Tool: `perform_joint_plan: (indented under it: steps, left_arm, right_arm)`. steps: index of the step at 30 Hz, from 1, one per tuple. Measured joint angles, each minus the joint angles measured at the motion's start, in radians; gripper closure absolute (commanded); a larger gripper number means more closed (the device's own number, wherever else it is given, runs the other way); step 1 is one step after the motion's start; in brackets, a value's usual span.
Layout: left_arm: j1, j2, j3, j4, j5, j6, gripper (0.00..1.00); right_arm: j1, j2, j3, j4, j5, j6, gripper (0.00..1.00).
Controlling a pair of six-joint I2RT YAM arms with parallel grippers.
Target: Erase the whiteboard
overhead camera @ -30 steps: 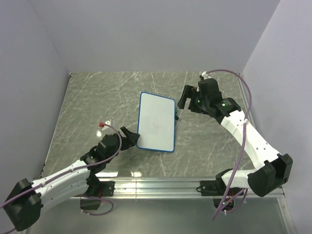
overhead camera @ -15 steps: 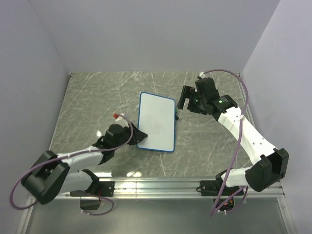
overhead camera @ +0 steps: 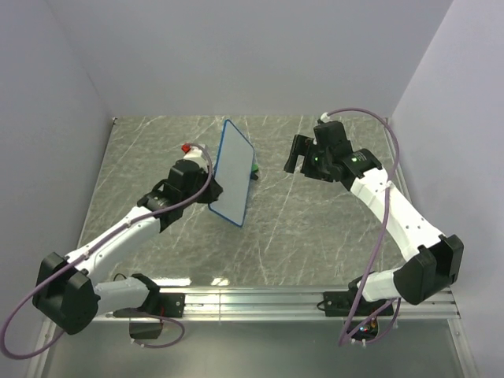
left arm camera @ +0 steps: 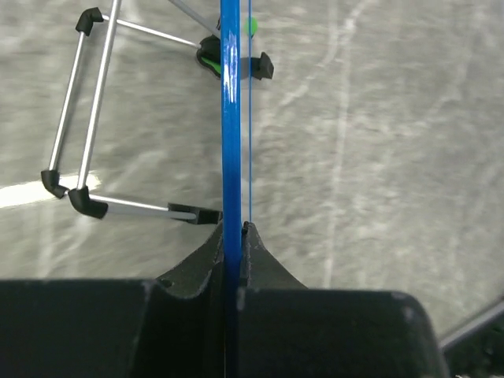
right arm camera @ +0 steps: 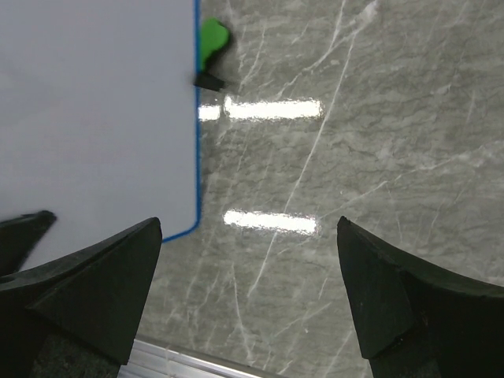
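Observation:
The robot's left gripper should next shift the whiteboard [overhead camera: 234,175] to the left, because most of the metal rods are still to the left of it, and it's too early to let go of the whiteboard.
The whiteboard [overhead camera: 231,175], white with a thin blue frame, is lifted off the table and tilted up on edge. My left gripper [overhead camera: 211,189] is shut on its left rim. In the left wrist view the blue frame [left arm camera: 230,118] runs edge-on straight up from between the closed jaws [left arm camera: 234,231]. The right wrist view shows the board's white face [right arm camera: 94,110] at the left, with no marks that I can make out. My right gripper [overhead camera: 293,160] hangs open to the right of the board, with only marble between its fingers [right arm camera: 248,228].
A small green part of the board's metal stand shows just behind the board's far edge, also visible as a green piece [right arm camera: 211,39] beside a black bit [right arm camera: 209,80]. Thin metal rods with black corners [left arm camera: 79,118] show left of the board's edge.
My left gripper closed on the board's left edge, raised it from flat to tilted on edge and carried it toward the far left. The right arm barely moved.

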Motion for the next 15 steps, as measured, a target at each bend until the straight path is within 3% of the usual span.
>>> perform_joint_plan:
  steps: [7, 15]
  left_arm:
    - [0.048, -0.076, 0.021, -0.141, -0.047, 0.079, 0.99]
    - [0.102, -0.229, 0.022, -0.260, 0.040, 0.152, 0.99]
  right_arm:
    - [0.000, 0.057, 0.019, 0.008, -0.019, 0.000, 0.02]
    - [0.000, 0.083, 0.021, 0.030, -0.052, 0.000, 0.02]
